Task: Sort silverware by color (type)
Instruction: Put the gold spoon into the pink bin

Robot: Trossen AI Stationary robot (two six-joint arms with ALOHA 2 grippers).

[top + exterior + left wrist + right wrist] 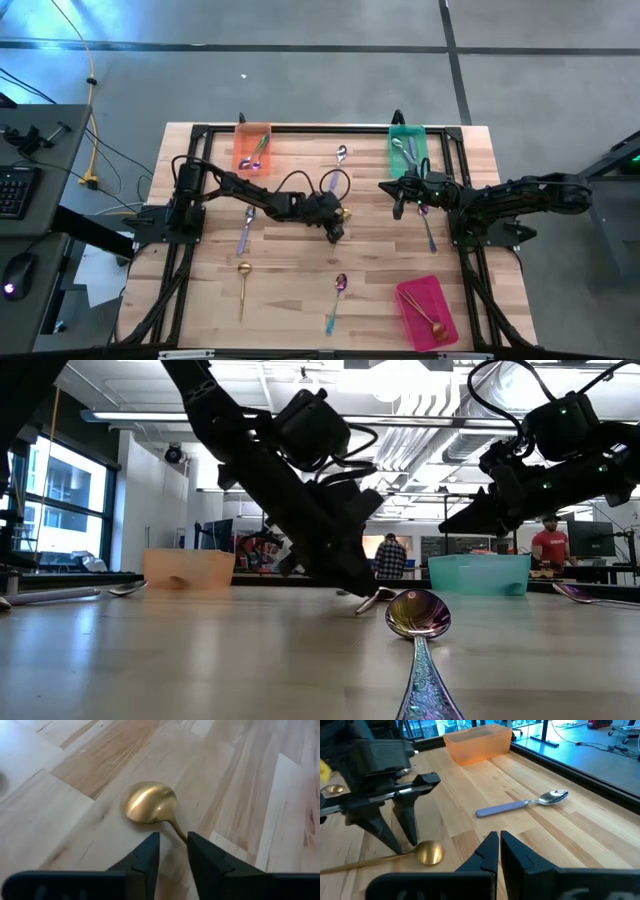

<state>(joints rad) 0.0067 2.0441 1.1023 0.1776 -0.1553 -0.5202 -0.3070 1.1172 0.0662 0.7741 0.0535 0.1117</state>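
The gold spoon's neck sits near one finger. Next, my left gripper opens and centers itself above the spoon's handle before handing it to my right gripper.
A gold spoon lies flat on the wooden table near its middle, bowl and handle both on the boards. My left gripper stands open over the spoon's neck, slanting down, with one finger on each side. My right gripper is shut on nothing and hovers above the table right of centre. Loose spoons lie around: a lavender-handled one, a gold one, an iridescent one, and another lavender-handled one. My left gripper has its fingers astride the gold spoon's neck, just behind the bowl, slanting down from above. The neck runs up to the inner edge of one fingertip. I cannot tell whether that finger touches it. The spoon lies flat on the table.
An orange tray with spoons stands at the far left. A teal tray holding a spoon stands at the far right. A pink tray with gold spoons stands at the near right. One more spoon lies under the right arm.
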